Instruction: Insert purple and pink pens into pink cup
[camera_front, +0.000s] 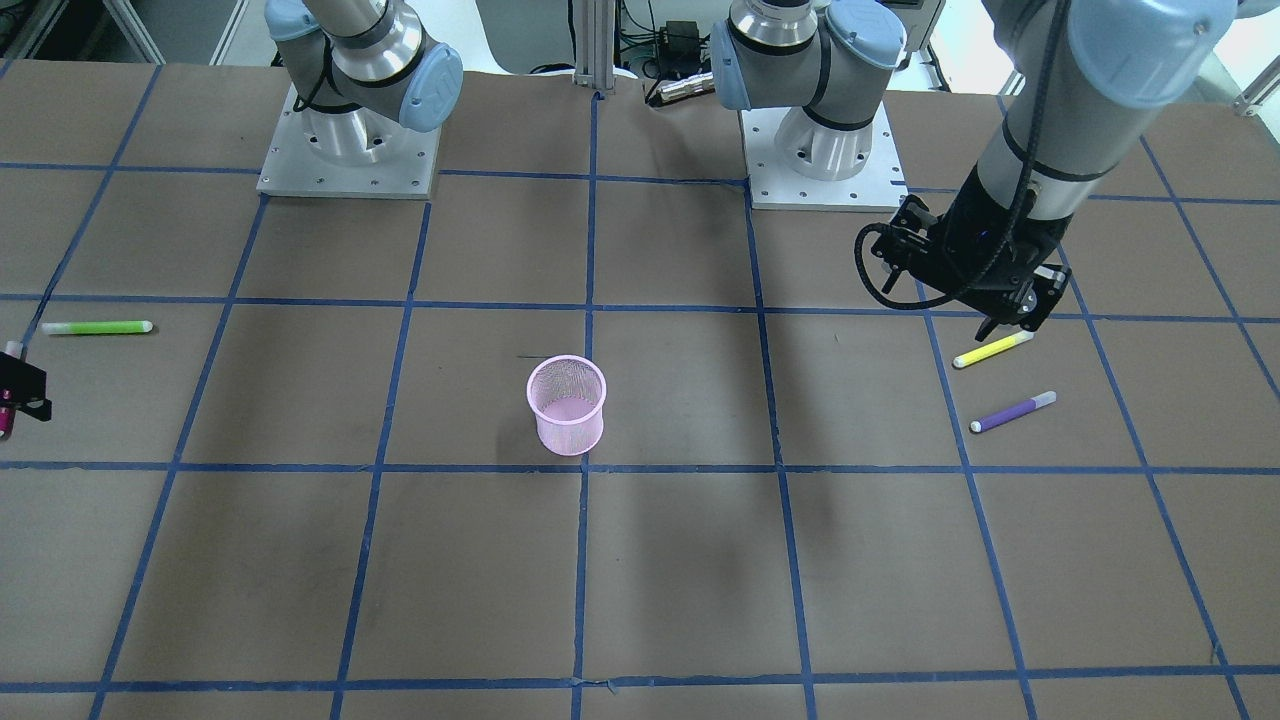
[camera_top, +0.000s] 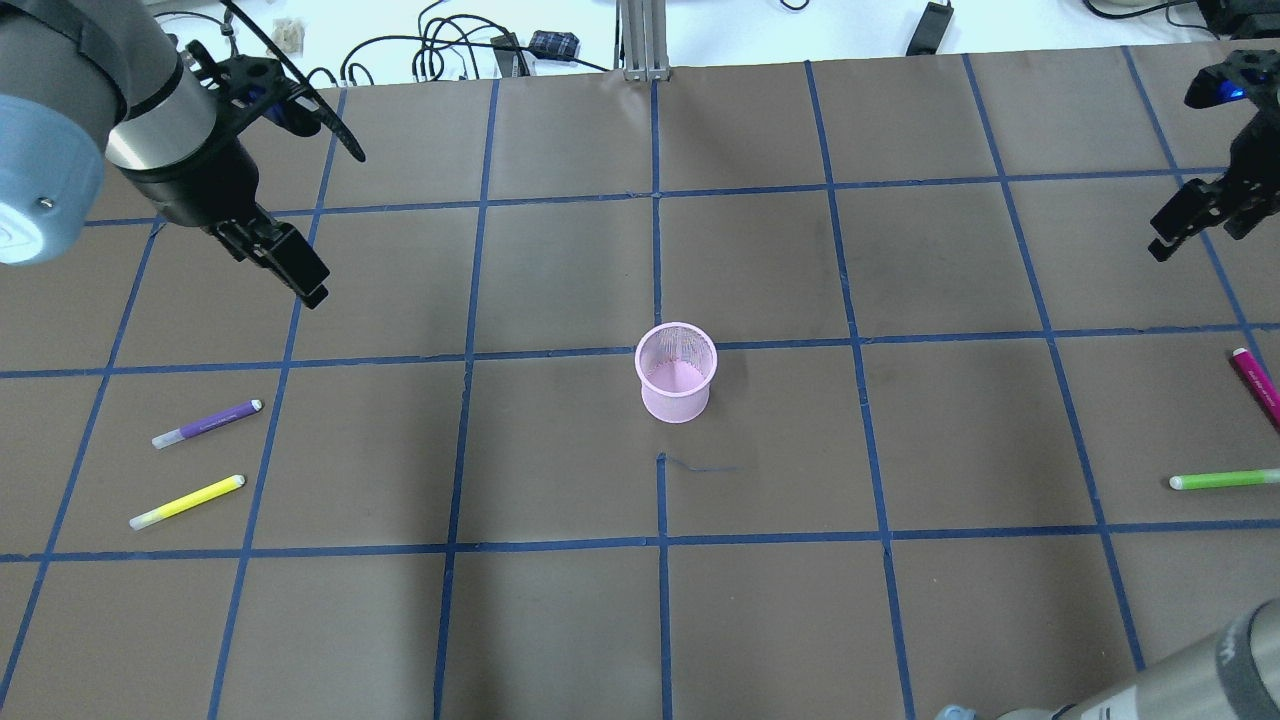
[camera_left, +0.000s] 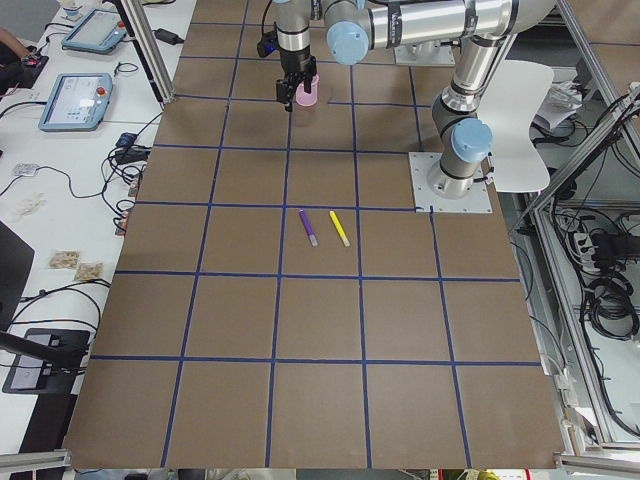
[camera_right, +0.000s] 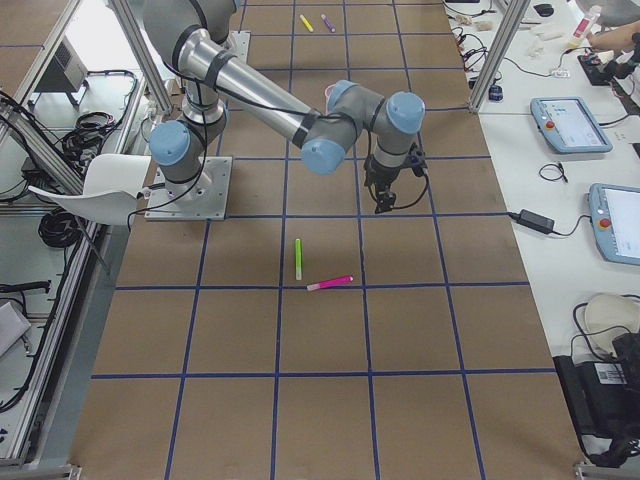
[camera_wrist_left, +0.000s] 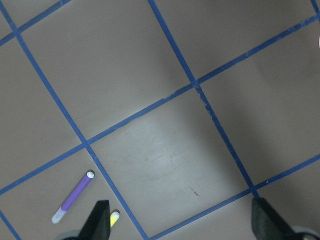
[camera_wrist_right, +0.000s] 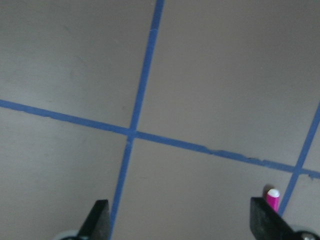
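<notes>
The pink cup's opening (camera_front: 566, 382) is much wider than the pink pen (camera_front: 6, 421), so the pen will tip and rest against the side of the cup when the robot puts it in.
The pink mesh cup (camera_top: 677, 372) stands upright at the table's middle and also shows in the front view (camera_front: 566, 405). The purple pen (camera_top: 207, 424) lies on the robot's left side beside a yellow pen (camera_top: 187, 501). My left gripper (camera_top: 305, 280) hovers open and empty beyond them; in its wrist view (camera_wrist_left: 182, 227) the purple pen (camera_wrist_left: 74, 197) lies at the lower left. The pink pen (camera_top: 1256, 385) lies at the far right. My right gripper (camera_top: 1165, 240) is open and empty beyond it; its wrist view (camera_wrist_right: 182, 227) shows the pen's tip (camera_wrist_right: 272, 199).
A green pen (camera_top: 1225, 480) lies close to the pink pen, on the robot's side of it. The two arm bases (camera_front: 350, 150) stand at the table's robot side. Blue tape lines grid the brown table top (camera_top: 560, 620).
</notes>
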